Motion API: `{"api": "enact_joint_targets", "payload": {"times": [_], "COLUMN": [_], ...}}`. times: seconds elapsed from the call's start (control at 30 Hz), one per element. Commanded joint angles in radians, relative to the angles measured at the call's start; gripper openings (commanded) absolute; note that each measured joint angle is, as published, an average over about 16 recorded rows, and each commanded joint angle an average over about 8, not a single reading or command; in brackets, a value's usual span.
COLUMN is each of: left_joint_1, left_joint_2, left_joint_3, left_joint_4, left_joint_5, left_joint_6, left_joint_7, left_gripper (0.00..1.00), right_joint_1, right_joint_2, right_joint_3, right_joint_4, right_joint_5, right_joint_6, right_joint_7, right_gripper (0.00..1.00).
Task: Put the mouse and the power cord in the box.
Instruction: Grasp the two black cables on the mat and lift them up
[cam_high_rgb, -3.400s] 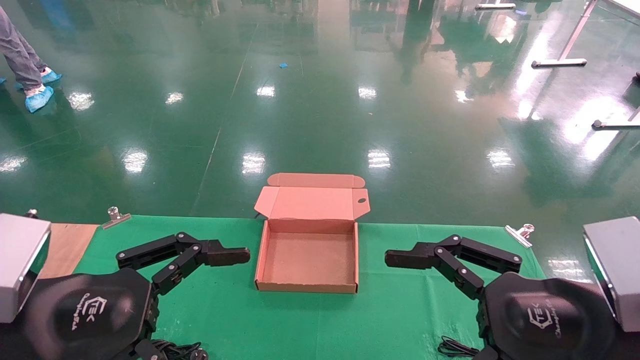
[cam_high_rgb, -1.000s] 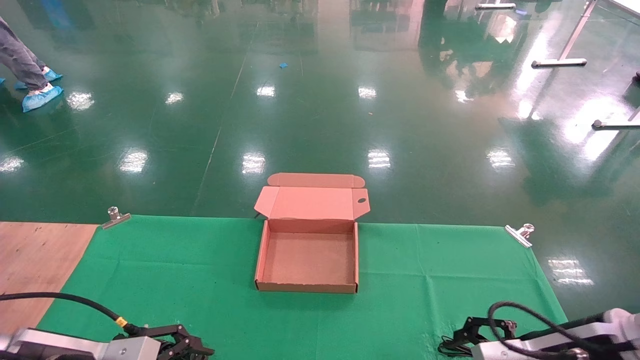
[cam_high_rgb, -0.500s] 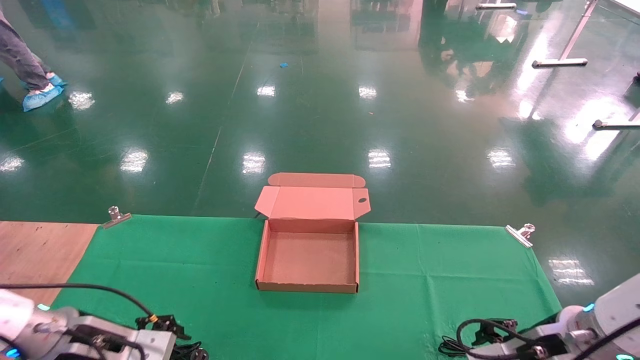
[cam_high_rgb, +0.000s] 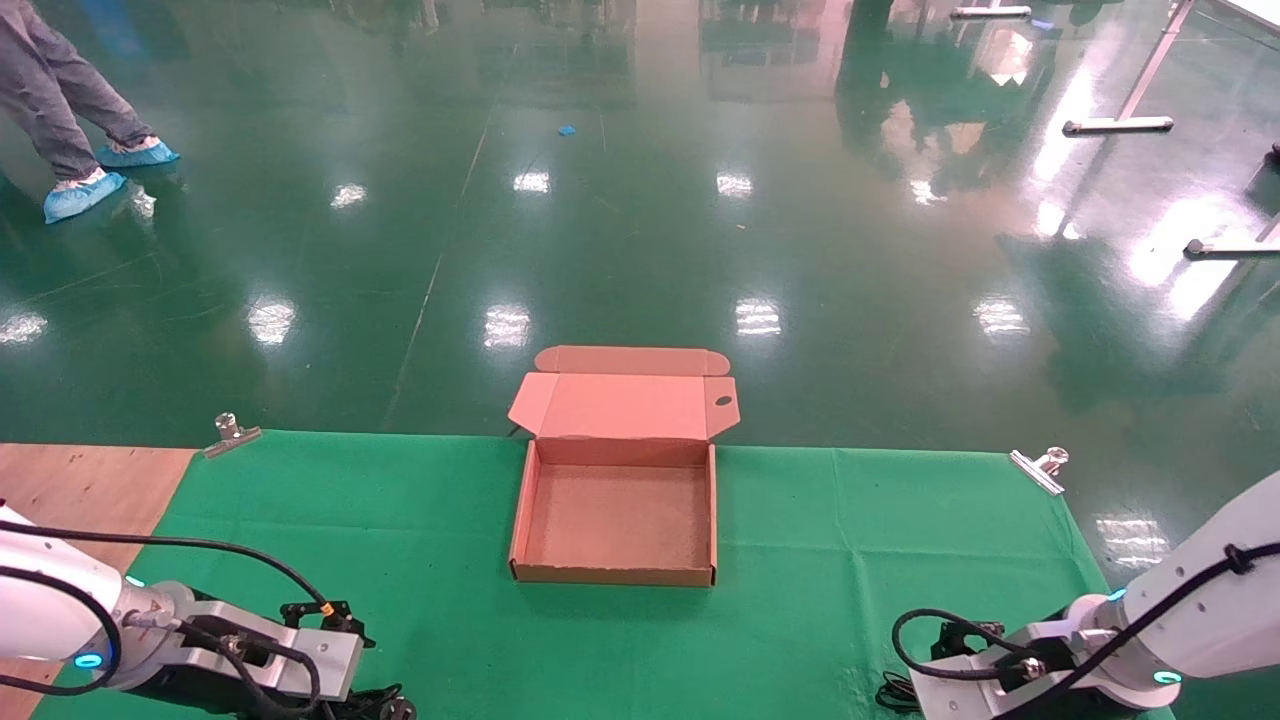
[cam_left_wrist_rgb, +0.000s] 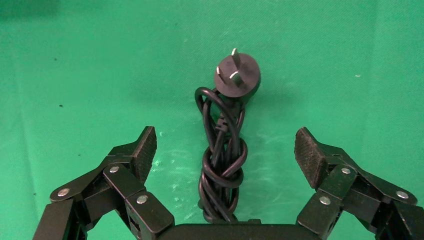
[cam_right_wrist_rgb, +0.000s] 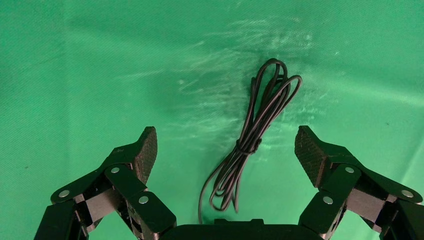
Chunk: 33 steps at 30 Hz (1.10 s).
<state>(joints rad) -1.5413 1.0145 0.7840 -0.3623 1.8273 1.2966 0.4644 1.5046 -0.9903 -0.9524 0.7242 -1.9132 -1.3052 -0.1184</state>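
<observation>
A loose piece of cable (cam_right_wrist_rgb: 201, 201) runs out of the tied bundle, so the mouse will hang from that piece when the robot lifts the bundle of thin black cable (cam_right_wrist_rgb: 248, 145).
The box (cam_high_rgb: 617, 574) lies open in the middle of the green cloth, its lid (cam_high_rgb: 625, 405) folded back and nothing inside. The power cord (cam_left_wrist_rgb: 222, 155), a thick black knotted bundle with a round plug (cam_left_wrist_rgb: 237, 75), lies on the cloth at the near left edge (cam_high_rgb: 385, 705). My left gripper (cam_left_wrist_rgb: 226, 147) hangs open over it, one finger on each side, touching nothing. My right gripper (cam_right_wrist_rgb: 226, 145) is open above the mouse's thin bundled cable (cam_right_wrist_rgb: 255, 135) at the near right edge (cam_high_rgb: 890, 692). The mouse body is out of view.
Metal clips (cam_high_rgb: 232, 435) (cam_high_rgb: 1040, 468) pin the green cloth (cam_high_rgb: 400, 520) at its far corners. Bare wooden tabletop (cam_high_rgb: 70, 500) shows at the left. A person in blue shoe covers (cam_high_rgb: 75, 195) walks on the floor at the far left.
Both arms have dropped from beside the box to the table's near edge, left over the power cord, right over the thin cable. The person's feet have shifted.
</observation>
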Motion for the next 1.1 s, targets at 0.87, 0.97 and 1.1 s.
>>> {"api": "enact_joint_targets", "payload": {"times": [0.87,0.97,1.1], "left_joint_1": [-0.055,-0.056,-0.06], "left_joint_2": [0.093,0.094,0.092], "left_joint_3": [-0.004,-0.005,-0.006], "left_joint_4": [0.312,0.32,0.329], "left_joint_5": [0.004,0.003,0.002], "left_joint_6": [-0.169,-0.17,-0.162], "left_joint_7": [0.176,0.185,0.194], "left_gripper": [0.0,0.0,0.0], "right_joint_1": [0.079,0.086,0.092], "right_joint_2": [-0.148,-0.157,-0.167], "right_joint_3": [0.034,0.036,0.038], "right_joint_4": [-0.516,-0.544,-0.576], "right_joint_5": [0.055,0.058,0.062], "right_joint_6": [0.136,0.14,0.144], "right_joint_7": [-0.326,-0.348,-0.371], "right_gripper": [0.11,0.0,0.0]}}
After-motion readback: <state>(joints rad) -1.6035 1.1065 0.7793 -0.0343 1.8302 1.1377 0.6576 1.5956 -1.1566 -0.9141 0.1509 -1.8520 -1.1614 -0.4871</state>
